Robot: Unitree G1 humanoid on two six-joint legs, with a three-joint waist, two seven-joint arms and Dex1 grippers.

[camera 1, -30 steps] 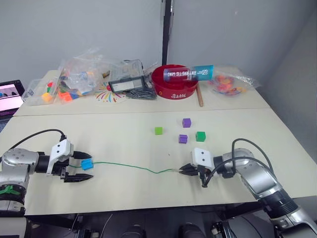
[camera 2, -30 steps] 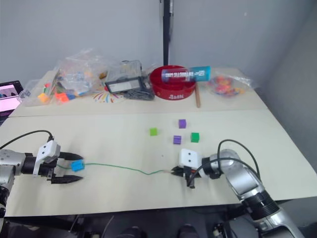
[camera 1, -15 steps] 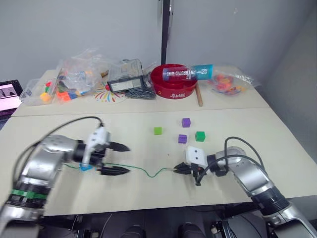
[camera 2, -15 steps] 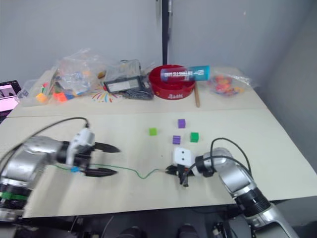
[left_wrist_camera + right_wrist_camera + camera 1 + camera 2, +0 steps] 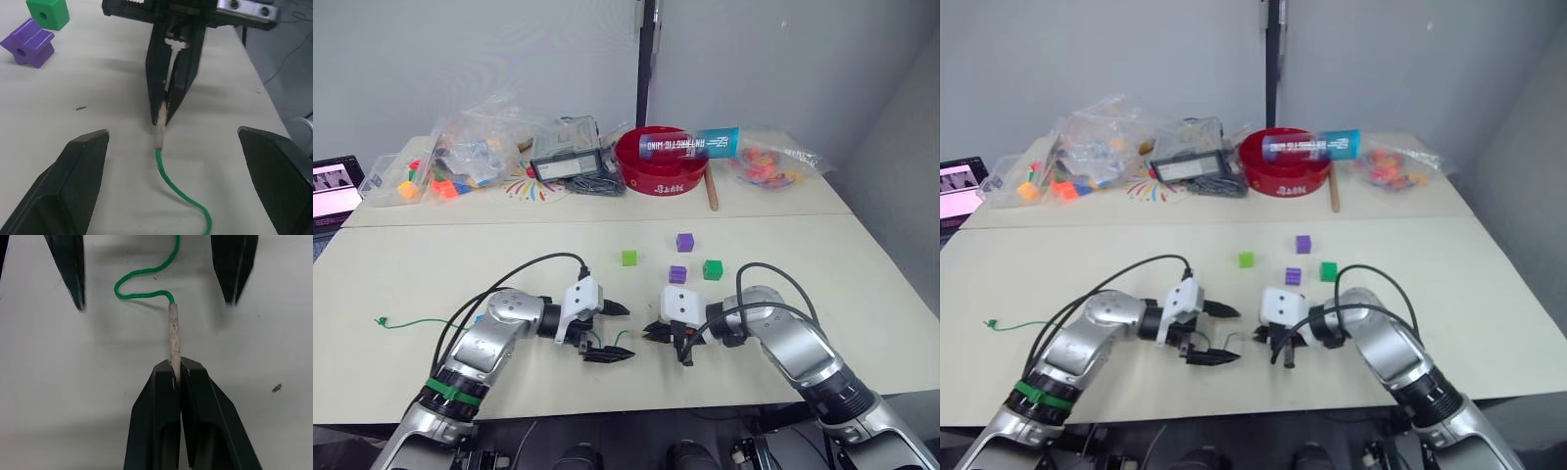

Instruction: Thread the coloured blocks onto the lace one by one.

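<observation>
The lace's pale stiff tip (image 5: 161, 128) stays straight while the lace curves (image 5: 171, 184). The lace's tip will come out of the dark green block's far side when I push.
My right gripper (image 5: 647, 331) is shut on the pale stiff tip (image 5: 174, 330) of the green lace (image 5: 142, 294). The tip points at my left gripper (image 5: 629, 332), which stands open with a finger on each side of the cord. The lace curls just past the tip, runs under my left arm and ends at a knot (image 5: 380, 321) far left. A sliver of the blue block (image 5: 479, 318) shows behind my left forearm. Beyond the grippers lie a light green block (image 5: 628, 258), two purple blocks (image 5: 684, 242) (image 5: 677, 274) and a dark green block (image 5: 712, 269).
On the rear table stand a red bowl (image 5: 658, 164) with a blue tube (image 5: 690, 144) across it, a black box (image 5: 563, 162), bags of toy pieces (image 5: 470, 147) (image 5: 769, 162) and a wooden stick (image 5: 709, 192). A laptop screen (image 5: 335, 184) is at far left.
My left arm has swung from the table's left side to the middle, leaving the blue block behind. My right gripper has carried the lace tip a little leftward, and the cord has gone slack.
</observation>
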